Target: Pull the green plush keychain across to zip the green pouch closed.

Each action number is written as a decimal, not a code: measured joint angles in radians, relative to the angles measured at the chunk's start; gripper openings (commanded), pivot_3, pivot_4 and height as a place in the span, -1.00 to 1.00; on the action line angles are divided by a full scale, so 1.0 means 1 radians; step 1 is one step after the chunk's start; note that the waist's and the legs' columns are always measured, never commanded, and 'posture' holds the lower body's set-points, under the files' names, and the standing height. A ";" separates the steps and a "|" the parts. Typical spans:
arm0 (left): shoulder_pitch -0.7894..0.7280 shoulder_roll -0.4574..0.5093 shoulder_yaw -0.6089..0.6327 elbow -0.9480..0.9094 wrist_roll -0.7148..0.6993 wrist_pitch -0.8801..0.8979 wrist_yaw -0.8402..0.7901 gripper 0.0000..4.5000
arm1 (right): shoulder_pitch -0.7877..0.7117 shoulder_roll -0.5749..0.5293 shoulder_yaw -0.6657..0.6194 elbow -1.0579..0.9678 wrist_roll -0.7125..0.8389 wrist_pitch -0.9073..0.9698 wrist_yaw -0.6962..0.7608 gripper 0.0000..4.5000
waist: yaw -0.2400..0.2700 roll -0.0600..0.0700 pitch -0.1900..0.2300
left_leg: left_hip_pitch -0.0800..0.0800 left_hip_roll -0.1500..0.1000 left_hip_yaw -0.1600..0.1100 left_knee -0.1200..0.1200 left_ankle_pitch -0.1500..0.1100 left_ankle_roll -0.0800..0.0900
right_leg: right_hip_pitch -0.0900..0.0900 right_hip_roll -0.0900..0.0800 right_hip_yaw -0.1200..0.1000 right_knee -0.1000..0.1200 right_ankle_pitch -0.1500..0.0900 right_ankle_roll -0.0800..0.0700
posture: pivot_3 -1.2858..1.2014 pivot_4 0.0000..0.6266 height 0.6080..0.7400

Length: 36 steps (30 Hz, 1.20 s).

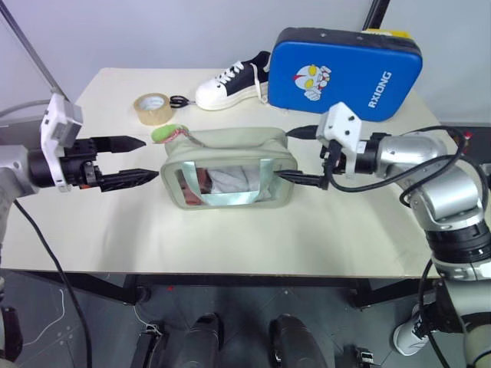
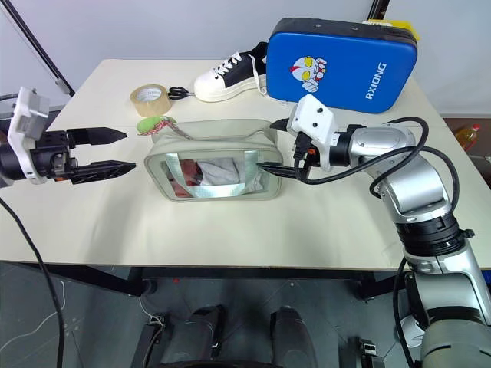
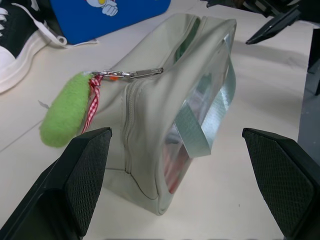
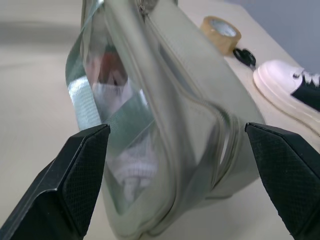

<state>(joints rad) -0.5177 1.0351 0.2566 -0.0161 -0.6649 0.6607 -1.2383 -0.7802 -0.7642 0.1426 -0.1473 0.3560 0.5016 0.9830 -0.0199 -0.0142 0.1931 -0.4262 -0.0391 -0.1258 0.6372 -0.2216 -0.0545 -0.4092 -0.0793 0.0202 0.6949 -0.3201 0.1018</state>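
Note:
The zipper (image 3: 128, 127) goes down around the green pouch's end, so the green plush keychain (image 1: 166, 133) will end up hanging off the opposite end when I pull it across.
The green pouch (image 1: 230, 167) lies in the middle of the table, clear window facing me. Its zipper runs along the top, and the green plush keychain (image 1: 167, 133) hangs off the top at its left end, clipped to the zipper pull (image 3: 142, 73). My left gripper (image 1: 147, 159) hovers open just left of the pouch, level with it, the keychain (image 3: 65, 117) a little past its far finger. My right gripper (image 1: 285, 154) is open at the pouch's right end, and that end (image 4: 175, 115) sits between its two fingers (image 4: 75, 175). Neither gripper holds anything.
Along the back of the table lie a tape roll (image 1: 153, 107), small black scissors (image 1: 179, 100), a black and white shoe (image 1: 232, 80) and a blue padded case (image 1: 347, 73). Bare table (image 1: 230, 238) runs in front of the pouch to the near edge.

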 measured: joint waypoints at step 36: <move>-0.047 -0.026 -0.023 0.142 0.077 -0.090 0.003 1.00 | 0.096 -0.056 -0.005 -0.137 -0.035 0.071 0.119 -0.98 | 0.000 0.000 0.000 | 0.001 0.000 0.000 -0.001 0.000 0.000 | 0.000 0.001 -0.001 0.001 0.000 0.000 | 0.03 -0.52 0.32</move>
<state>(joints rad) -0.5645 1.0091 0.2337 0.1262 -0.5874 0.5707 -1.2356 -0.6840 -0.8198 0.1374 -0.2847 0.3213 0.5721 1.1022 -0.0198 -0.0142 0.1930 -0.4254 -0.0392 -0.1262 0.6366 -0.2214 -0.0547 -0.4094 -0.0787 0.0193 0.6964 -0.3201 0.1019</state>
